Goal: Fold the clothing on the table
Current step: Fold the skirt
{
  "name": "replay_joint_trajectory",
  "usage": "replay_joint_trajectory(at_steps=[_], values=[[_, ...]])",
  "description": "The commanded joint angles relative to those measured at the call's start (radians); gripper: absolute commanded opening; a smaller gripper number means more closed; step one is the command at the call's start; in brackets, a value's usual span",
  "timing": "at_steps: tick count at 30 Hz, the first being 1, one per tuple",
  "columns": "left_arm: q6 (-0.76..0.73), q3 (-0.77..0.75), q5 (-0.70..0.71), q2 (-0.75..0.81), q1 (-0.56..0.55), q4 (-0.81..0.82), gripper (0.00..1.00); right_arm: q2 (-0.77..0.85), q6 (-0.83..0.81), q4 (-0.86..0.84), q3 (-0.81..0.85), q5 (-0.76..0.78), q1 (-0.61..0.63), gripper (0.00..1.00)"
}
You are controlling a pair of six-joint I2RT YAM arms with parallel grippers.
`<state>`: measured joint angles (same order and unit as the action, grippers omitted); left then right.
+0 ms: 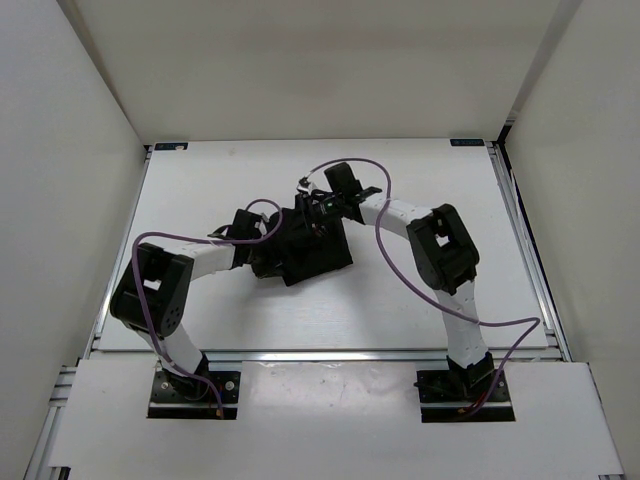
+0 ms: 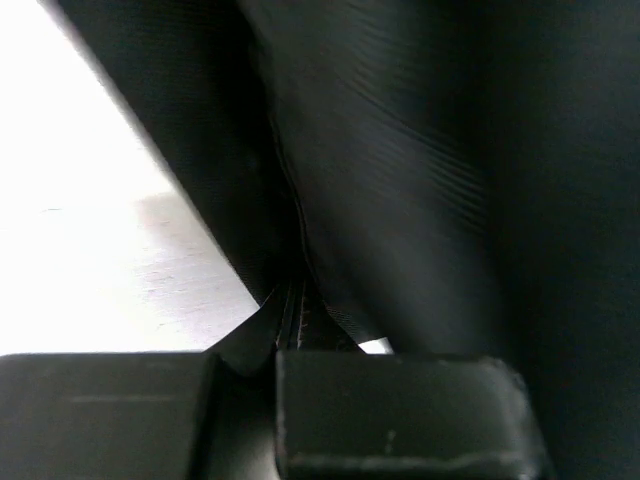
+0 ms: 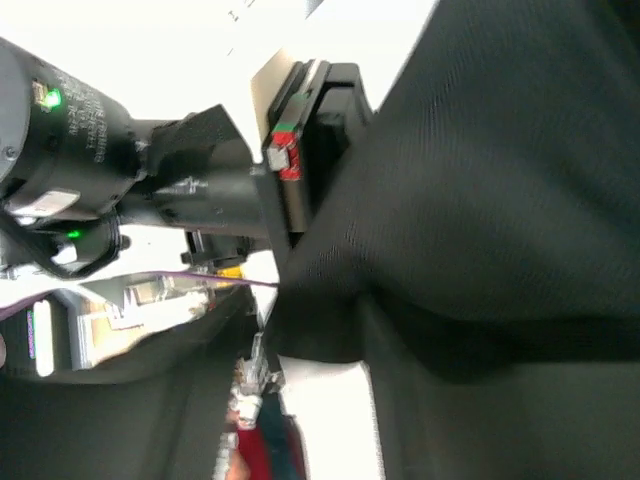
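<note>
My left gripper should pull the pleated edge [image 1: 264,264] back, away from my right gripper, to straighten the black clothing [image 1: 298,246], which is bunched up between my two grippers.
The black clothing [image 1: 310,250] lies bunched in a heap in the middle of the white table [image 1: 430,180]. My left gripper [image 1: 268,238] meets the heap's left side. In the left wrist view it [image 2: 275,340] is shut on a pleated edge of the clothing [image 2: 400,180], above the table [image 2: 90,260]. My right gripper [image 1: 318,208] sits at the heap's far top edge. In the right wrist view its jaws [image 3: 310,340] stand apart with part of the black clothing between them. The clothing [image 3: 500,180] drapes over the right finger, and a fold hangs at the tips.
Purple cables [image 1: 385,240] loop over both arms. White walls enclose the table, with metal rails [image 1: 522,230] along its right side and a front rail [image 1: 330,355]. The left arm's wrist [image 3: 120,170] is close in front of the right wrist camera.
</note>
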<state>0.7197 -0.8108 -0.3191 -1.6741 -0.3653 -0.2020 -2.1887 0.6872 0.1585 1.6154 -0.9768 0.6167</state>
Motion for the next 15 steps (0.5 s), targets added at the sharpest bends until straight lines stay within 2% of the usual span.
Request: replay_joint_trajectory(at_steps=[1,2,5,8,12,15], values=[[-0.019,0.025,0.031,0.036,0.028,-0.031,0.00,0.016,0.084,-0.152,-0.038,-0.112,-0.015,0.60],[-0.014,0.025,0.031,0.048,0.035,-0.031,0.00,0.029,0.127,-0.231,-0.061,-0.135,-0.009,0.66],[-0.022,0.022,0.015,0.097,0.097,-0.042,0.00,0.107,0.198,-0.342,-0.101,-0.163,-0.023,0.66],[-0.035,0.009,0.003,0.154,0.162,-0.095,0.00,0.183,0.184,-0.332,-0.110,-0.143,-0.060,0.63],[-0.068,-0.017,0.029,0.261,0.245,-0.171,0.00,0.300,0.182,-0.347,-0.213,-0.102,-0.145,0.58],[-0.091,-0.030,0.046,0.312,0.267,-0.221,0.00,0.316,0.141,-0.306,-0.262,-0.092,-0.190,0.55]])
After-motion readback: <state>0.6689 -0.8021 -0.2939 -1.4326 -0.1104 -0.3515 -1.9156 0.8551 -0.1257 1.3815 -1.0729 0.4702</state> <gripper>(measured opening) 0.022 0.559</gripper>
